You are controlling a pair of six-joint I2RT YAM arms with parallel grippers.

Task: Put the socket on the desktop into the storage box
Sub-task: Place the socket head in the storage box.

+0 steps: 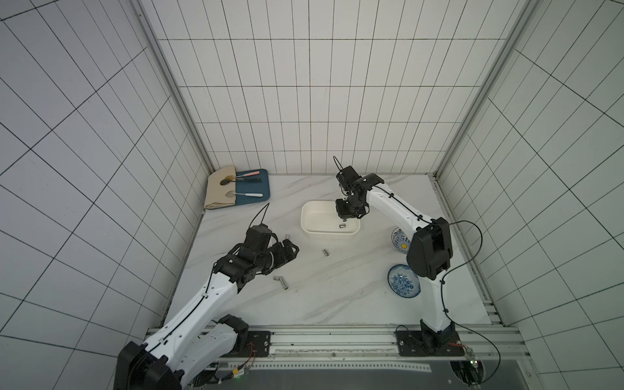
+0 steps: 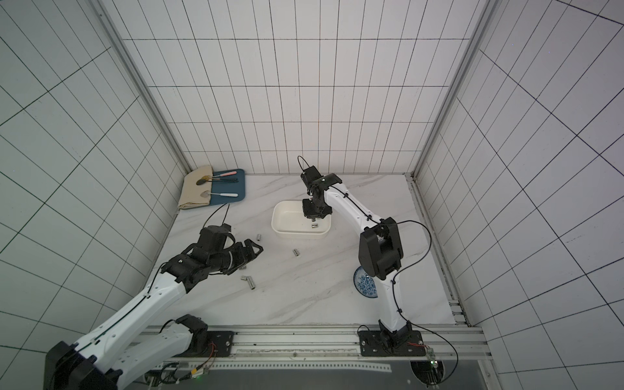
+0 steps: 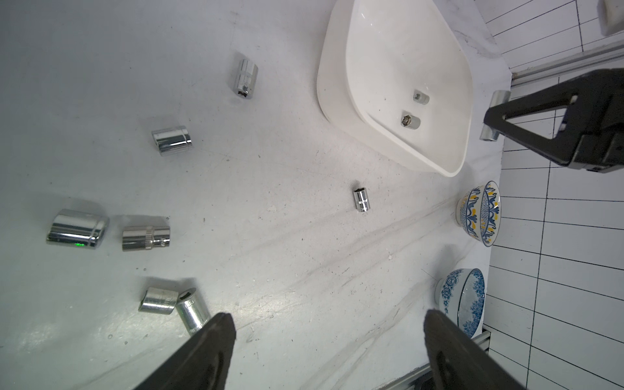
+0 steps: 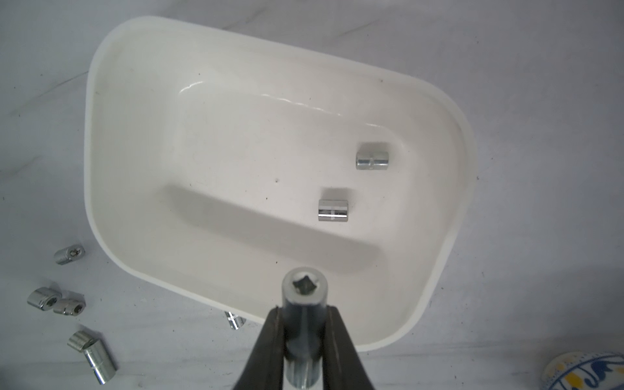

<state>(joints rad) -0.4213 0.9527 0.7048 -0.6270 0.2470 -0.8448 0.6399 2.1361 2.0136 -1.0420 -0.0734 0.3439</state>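
Note:
I should keep lowering the long socket (image 4: pixel 304 295) with my right gripper while it hangs over the storage box's opening, until it gets near the storage box's bottom (image 1: pixel 329 220), and then let it go.
The white storage box (image 1: pixel 305 216) (image 4: pixel 88 135) stands mid-desktop (image 1: pixel 337 297). Two chrome sockets (image 4: pixel 372 160) (image 4: pixel 333 210) lie on its floor. My right gripper (image 4: pixel 304 310) (image 1: pixel 345 216) hangs over the box's right end, shut on a longer chrome socket (image 4: pixel 305 293) whose square hole faces the camera. Several more sockets lie loose on the desktop, such as one (image 1: pixel 326 252) in front of the box, a touching pair (image 1: pixel 282 282) and one (image 1: pixel 288 236) left of the box. My left gripper (image 3: pixel 329 324) (image 1: pixel 292 251) hovers open and empty over the desktop, left of the box.
A blue tray (image 1: pixel 261 197) with a beige cloth and utensils sits in the back left corner. Two blue-patterned bowls (image 1: pixel 403 280) (image 1: pixel 400 241) stand at the right beside my right arm. A metal rail (image 1: pixel 337 337) runs along the front edge.

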